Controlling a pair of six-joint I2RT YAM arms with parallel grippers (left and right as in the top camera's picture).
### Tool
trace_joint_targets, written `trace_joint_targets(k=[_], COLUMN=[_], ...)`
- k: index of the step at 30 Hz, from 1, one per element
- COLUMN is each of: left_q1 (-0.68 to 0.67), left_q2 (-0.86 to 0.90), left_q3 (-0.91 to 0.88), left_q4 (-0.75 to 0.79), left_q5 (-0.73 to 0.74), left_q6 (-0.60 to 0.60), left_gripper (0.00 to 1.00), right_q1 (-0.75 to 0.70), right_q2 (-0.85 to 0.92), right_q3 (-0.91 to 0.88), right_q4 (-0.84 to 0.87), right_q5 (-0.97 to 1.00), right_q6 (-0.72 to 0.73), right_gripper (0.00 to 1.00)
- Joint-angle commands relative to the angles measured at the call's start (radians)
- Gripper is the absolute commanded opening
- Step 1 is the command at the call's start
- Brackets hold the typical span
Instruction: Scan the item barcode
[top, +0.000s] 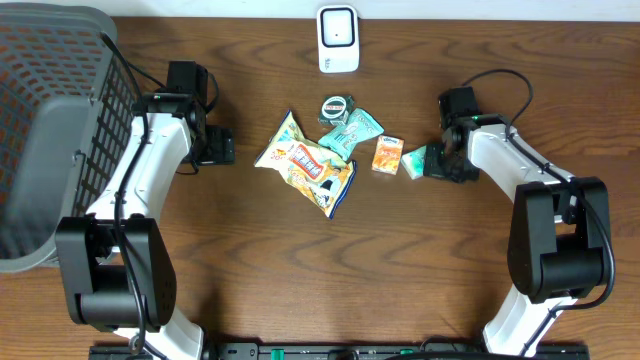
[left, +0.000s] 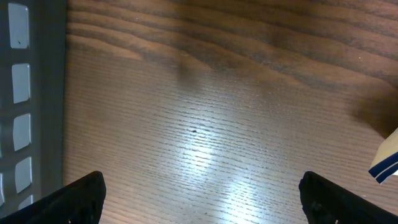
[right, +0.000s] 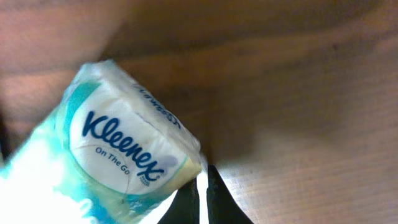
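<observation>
Only the corner of the Kleenex tissue pack touches my right gripper's closed fingers, so next I open them, move back and grab the pack across its body.
A white and teal Kleenex tissue pack lies at the right end of the items in the middle of the table. My right gripper is shut on its wrapper edge. In the right wrist view the pack fills the left side, and a thin white strip of wrapper is pinched between the closed fingers of the gripper. The white barcode scanner stands at the table's far edge. My left gripper is open above bare wood, and in its wrist view the gripper has nothing between its fingers.
A yellow snack bag, a square dark green packet with a round label, a teal packet and an orange Kleenex tissue pack lie mid-table. A grey mesh basket stands at the left, and its wall shows beside the left gripper.
</observation>
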Motion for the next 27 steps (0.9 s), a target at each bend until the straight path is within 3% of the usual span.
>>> trace_joint_targets(k=[1,7,12,14,17,21,22,27], left_q1=[0.001,0.001,0.001,0.001,0.001,0.001,0.001,0.001], left_q2=[0.001,0.001,0.001,0.001,0.001,0.001,0.001,0.001], left_q3=[-0.003,-0.003,-0.003,-0.003,-0.003,-0.003,-0.003,-0.003], left_q4=[-0.003,-0.003,-0.003,-0.003,-0.003,-0.003,-0.003,-0.003], left_q5=[-0.006,-0.006,-0.006,-0.006,-0.006,-0.006,-0.006,-0.006], left_q6=[0.006,0.006,0.006,0.006,0.006,0.006,0.006,0.006], left_gripper=[0.98,0.98,0.98,0.98,0.98,0.98,0.98,0.98], right_q1=[-0.016,-0.021,-0.032,-0.034,-0.035,-0.038,-0.037,-0.029], right_q2=[-0.008,-0.008,-0.008,-0.008,-0.008,-0.008,-0.007,-0.007], right_q3=[0.03,0.049,0.135,0.188,0.238,0.225,0.222,0.211], right_q4=[0.045,0.179,0.073,-0.013,-0.124,-0.122,-0.124,-0.127], right_q5=[0.0,-0.182,-0.241,-0.264,-0.262,-0.262,-0.261,-0.222], right_q6=[0.044,0.052,-0.001,-0.037,-0.083,-0.084,-0.084,-0.084], right_gripper=[0.01,0.09,0.15,0.32,0.71,0.95,0.99,0.99])
